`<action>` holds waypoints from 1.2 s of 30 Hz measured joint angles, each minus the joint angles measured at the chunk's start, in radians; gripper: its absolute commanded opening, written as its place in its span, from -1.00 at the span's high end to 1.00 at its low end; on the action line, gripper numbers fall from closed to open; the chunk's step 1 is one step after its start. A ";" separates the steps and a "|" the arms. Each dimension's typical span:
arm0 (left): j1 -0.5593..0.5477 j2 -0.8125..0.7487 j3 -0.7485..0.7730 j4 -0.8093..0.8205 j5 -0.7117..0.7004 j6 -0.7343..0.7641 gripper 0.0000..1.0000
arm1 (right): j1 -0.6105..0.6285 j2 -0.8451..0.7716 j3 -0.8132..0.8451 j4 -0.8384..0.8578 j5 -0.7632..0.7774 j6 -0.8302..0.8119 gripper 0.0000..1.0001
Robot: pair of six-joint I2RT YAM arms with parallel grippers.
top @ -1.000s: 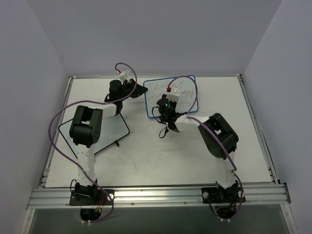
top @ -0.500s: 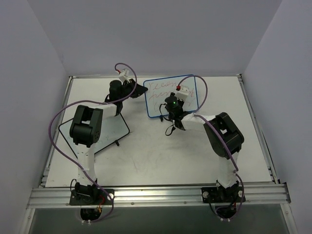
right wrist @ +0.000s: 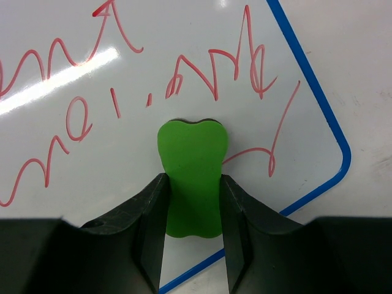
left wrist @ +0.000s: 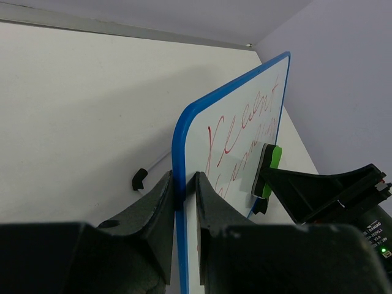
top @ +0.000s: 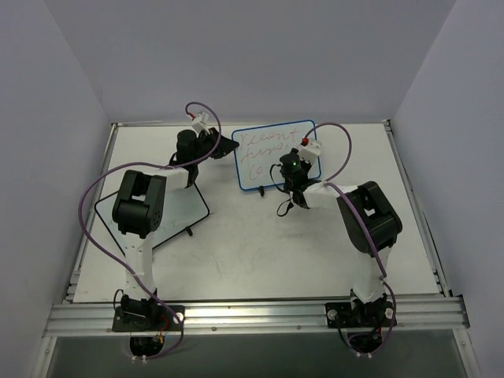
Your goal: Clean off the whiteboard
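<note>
My right gripper should go left next, because the eraser [right wrist: 193,174] is near the whiteboard's lower corner and there is still red writing toward my left gripper. It should wipe across that writing [top: 257,168].
The whiteboard [top: 260,153], blue-framed and covered in red writing, stands upright at the back middle of the table. My left gripper [top: 228,146] is shut on its left edge; in the left wrist view the blue frame [left wrist: 181,153] runs between the fingers of the left gripper [left wrist: 184,181]. My right gripper [top: 293,163] is shut on a green eraser [right wrist: 192,174] and presses it flat on the whiteboard [right wrist: 153,55] near its lower right corner. The right gripper [right wrist: 193,180] clamps the eraser's sides. The eraser [left wrist: 267,171] also shows from the side against the board face.
A black-framed whiteboard [top: 177,216] lies flat on the table under my left arm. One small black foot [left wrist: 139,179] of the blue board rests on the table. Metal rails [top: 252,315] edge the table, and grey walls close it in.
My right gripper has slid the eraser to the right across the board face, uncovering the writing on the board's left part. The left gripper has kept its hold on the frame.
</note>
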 measured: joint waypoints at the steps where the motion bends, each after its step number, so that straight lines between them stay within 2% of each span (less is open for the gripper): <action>1: 0.000 0.000 0.000 0.000 0.000 0.000 0.83 | 0.006 0.000 0.001 0.000 0.001 -0.002 1.00; 8: 0.000 -0.001 -0.004 0.003 -0.002 0.000 0.84 | 0.096 0.057 0.103 -0.036 0.063 -0.037 1.00; 21: 0.000 -0.005 -0.011 0.006 -0.009 0.000 0.86 | 0.285 0.181 0.294 -0.080 0.064 -0.062 1.00; 30: -0.001 -0.007 -0.017 0.006 -0.017 0.001 0.88 | 0.275 0.180 0.308 -0.119 0.051 -0.037 1.00; 36: -0.001 -0.008 -0.018 0.006 -0.017 0.001 0.88 | 0.205 0.147 0.299 -0.160 0.046 -0.002 1.00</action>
